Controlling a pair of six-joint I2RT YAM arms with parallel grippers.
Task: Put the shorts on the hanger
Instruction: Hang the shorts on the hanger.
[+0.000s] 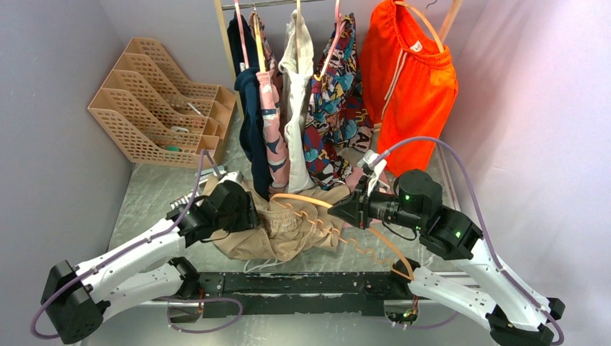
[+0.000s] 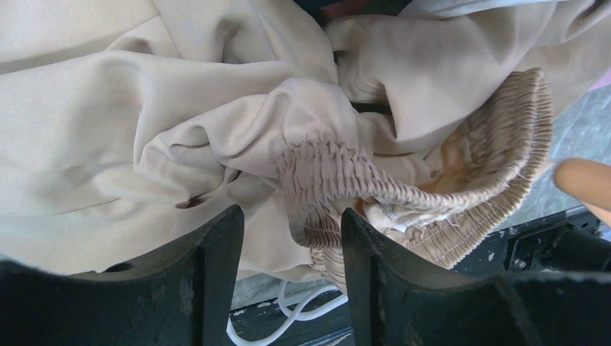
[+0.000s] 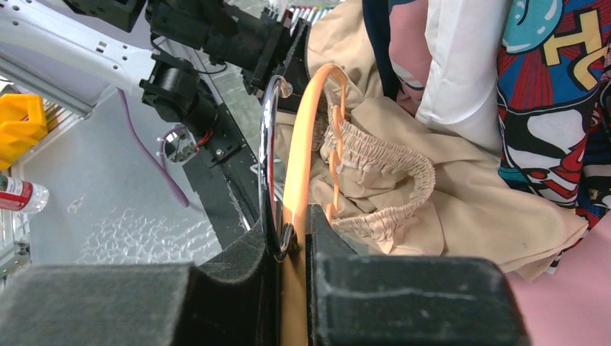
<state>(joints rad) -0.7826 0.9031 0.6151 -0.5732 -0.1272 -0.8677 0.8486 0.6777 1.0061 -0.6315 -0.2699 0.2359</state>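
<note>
I can see the waistband lying loose under the hanger's end (image 1: 277,197), so next my left gripper lifts its gathered fold (image 2: 317,205) open before my right gripper slides the hanger inside.
The beige shorts (image 1: 288,232) lie crumpled on the table between my two arms, beneath the hanging clothes. My left gripper (image 1: 248,213) is at their left side. In the left wrist view its jaws (image 2: 290,213) stand apart, with a fold of the gathered waistband (image 2: 339,169) between them, and the white drawstring (image 2: 288,317) trails below. My right gripper (image 1: 346,210) is shut on the pale orange hanger (image 1: 302,197) near its metal hook (image 3: 268,144). The hanger's (image 3: 299,166) far end is held above the shorts (image 3: 447,194), outside the open waistband.
A rail at the back carries bright orange shorts (image 1: 411,86), a cream-white garment (image 1: 297,94), patterned clothes (image 1: 335,108) and pink hangers (image 1: 241,36), all hanging low over the work spot. A peach file rack (image 1: 158,101) stands back left. A black base rail (image 1: 302,285) runs along the near edge.
</note>
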